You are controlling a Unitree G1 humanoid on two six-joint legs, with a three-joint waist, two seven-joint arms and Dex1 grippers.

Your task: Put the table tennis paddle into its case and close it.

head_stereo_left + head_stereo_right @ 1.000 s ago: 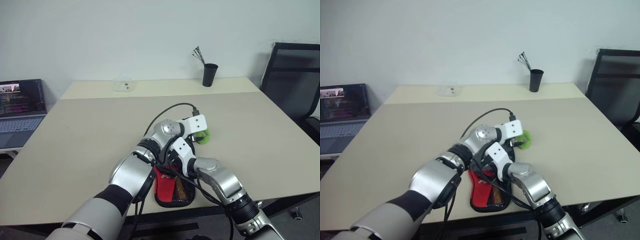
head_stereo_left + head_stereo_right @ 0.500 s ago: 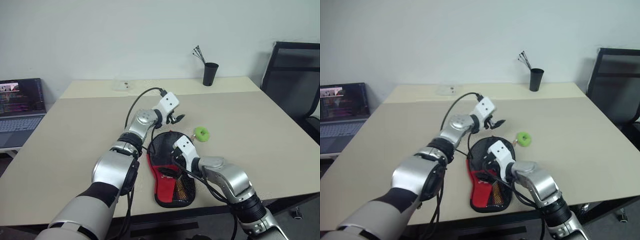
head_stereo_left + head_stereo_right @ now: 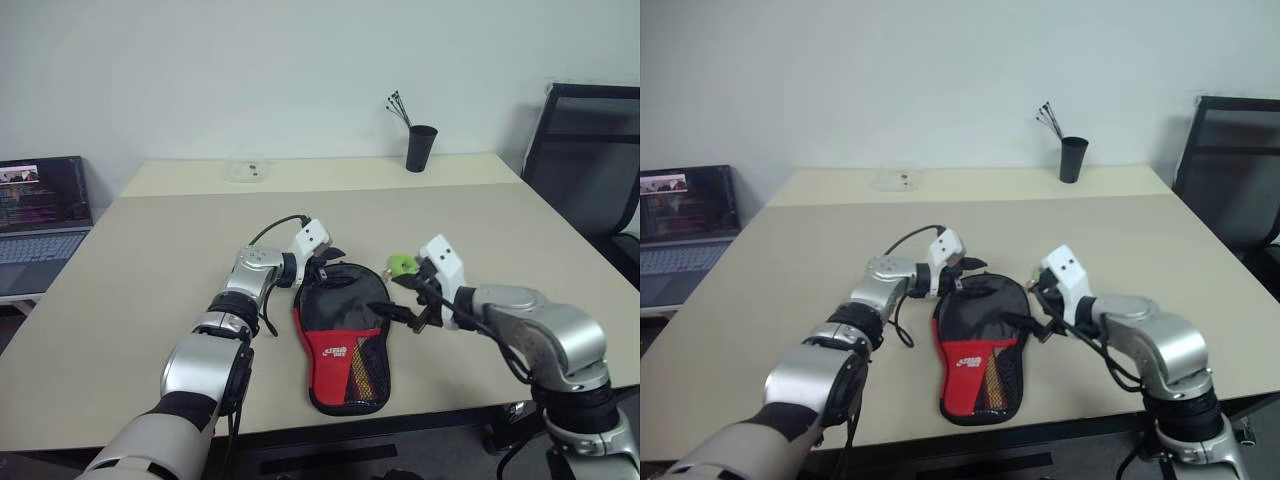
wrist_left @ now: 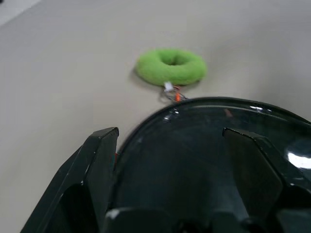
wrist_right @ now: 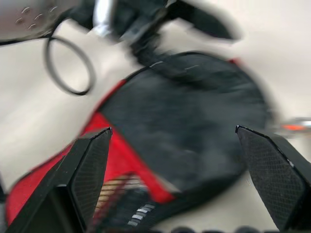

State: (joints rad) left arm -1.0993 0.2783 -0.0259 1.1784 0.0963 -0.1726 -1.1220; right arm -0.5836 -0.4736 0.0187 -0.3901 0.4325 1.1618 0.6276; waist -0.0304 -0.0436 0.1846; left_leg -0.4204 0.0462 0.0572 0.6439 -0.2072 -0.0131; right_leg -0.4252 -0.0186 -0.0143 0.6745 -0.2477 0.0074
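The green zipper tag (image 3: 403, 265) should pull the zipper closed toward the red end when I tug it, since its clip (image 3: 387, 275) sits at the round end.
The case (image 3: 341, 334) lies flat on the table near its front edge, black at the round end and red with a white logo and mesh pocket toward me. Its green zipper tag (image 3: 402, 265), a fuzzy ring, rests on the table at the upper right of the round end. The table tennis paddle is hidden. My left gripper (image 3: 326, 264) is open at the case's upper left rim; its fingers (image 4: 101, 162) stand apart with the round end (image 4: 204, 145) just past them. My right gripper (image 3: 405, 298) hovers open beside the case's right edge, nothing between its fingers (image 5: 87, 179).
A black cup (image 3: 421, 148) with thin sticks stands at the table's back right, and a small clear box (image 3: 246, 170) at the back left. A laptop (image 3: 40, 215) sits on a side surface to the left. A black chair (image 3: 590, 160) stands to the right.
My left gripper swung left and down from beside the green tag to the case's upper left rim. My right gripper lifted off the case and drew away to the right, uncovering it.
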